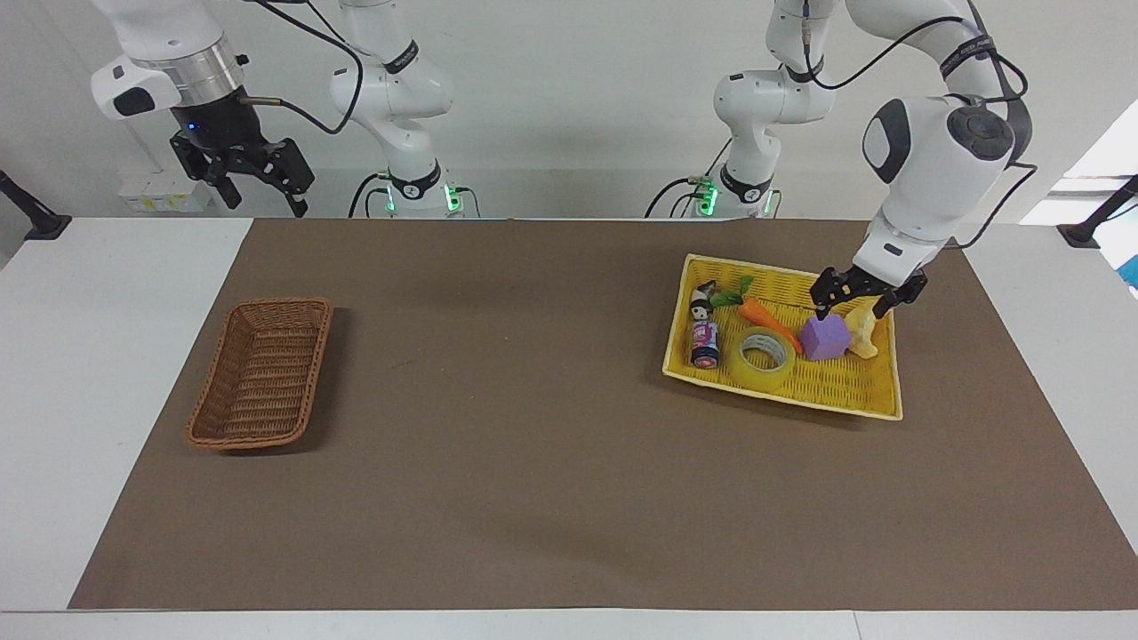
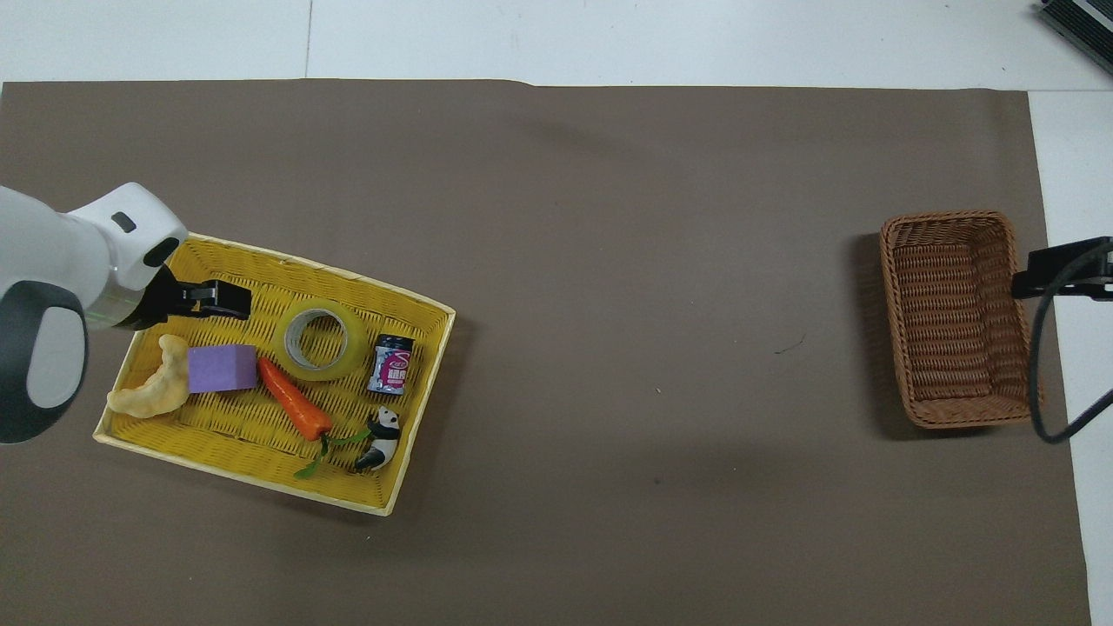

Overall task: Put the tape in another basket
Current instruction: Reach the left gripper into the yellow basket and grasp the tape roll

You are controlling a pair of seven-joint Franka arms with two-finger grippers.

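Observation:
The tape lies flat and its hole (image 2: 323, 340) is open to a finger, so my left gripper goes on down before it closes across the tape's rim (image 2: 284, 342) near the purple cube.
The tape (image 1: 765, 354), a yellow translucent roll with a white core, lies flat in a yellow tray (image 1: 845, 387) at the left arm's end; it also shows in the overhead view (image 2: 320, 339). My left gripper (image 1: 846, 311) is open and empty, low over the tray above the purple cube (image 1: 825, 339), a short way from the tape; it also shows from above (image 2: 222, 300). The brown wicker basket (image 1: 262, 372) stands empty at the right arm's end (image 2: 952, 317). My right gripper (image 1: 267, 200) waits open, raised over the table's edge by the basket.
The tray (image 2: 226, 417) also holds a carrot (image 1: 766, 318) touching the tape, a small can (image 1: 704, 342), a panda figure (image 1: 704, 298) and a pale pastry (image 1: 867, 324). A brown mat (image 1: 533, 400) covers the table between tray and basket.

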